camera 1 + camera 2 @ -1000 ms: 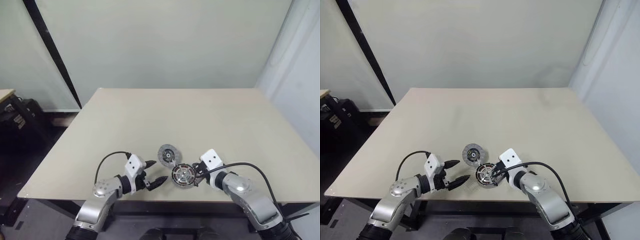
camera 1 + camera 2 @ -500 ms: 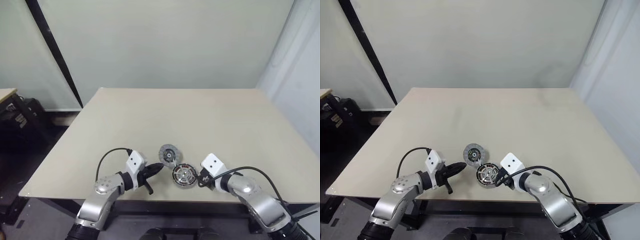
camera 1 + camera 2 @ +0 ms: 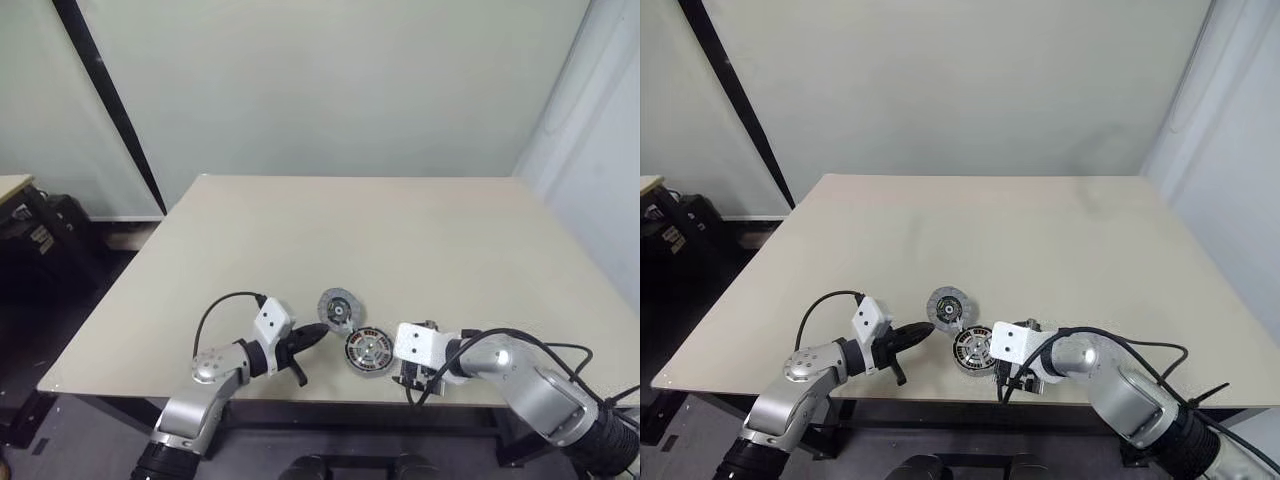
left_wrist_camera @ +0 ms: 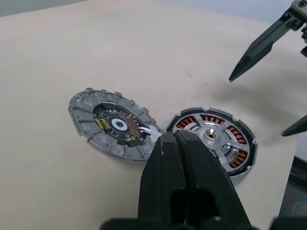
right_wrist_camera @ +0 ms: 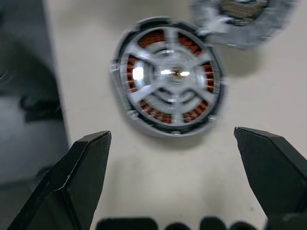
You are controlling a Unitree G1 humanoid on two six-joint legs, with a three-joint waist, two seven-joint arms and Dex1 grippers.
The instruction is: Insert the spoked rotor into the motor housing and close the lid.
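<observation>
The lid [image 3: 338, 306] is across the motor housing from my right gripper. Next, I grip and turn the motor housing [image 3: 369, 350] first to bring the lid around.
The motor housing [image 5: 168, 81], a dark ring lined with copper coils, lies near the table's front edge. The silver spoked rotor [image 4: 211, 136] sits inside it. The grey lid [image 4: 112, 127] rests just behind and to the left, its edge against the housing rim and its dark centre facing up. My left gripper [image 3: 320, 330] is shut with nothing between its fingers, its tips just left of the lid and housing. My right gripper [image 5: 177, 177] stands open just right of the housing [image 3: 368, 350], pointing steeply down, both fingers clear of it.
The beige table [image 3: 400, 240] stretches far behind the parts. Its front edge [image 3: 330, 400] runs close below both grippers. A black cable [image 3: 215, 315] loops off my left wrist, and another trails from my right arm.
My left gripper has shut. My right gripper has let go of the housing, opened wide, drawn back a little and rolled to point down. Housing and lid stay put.
</observation>
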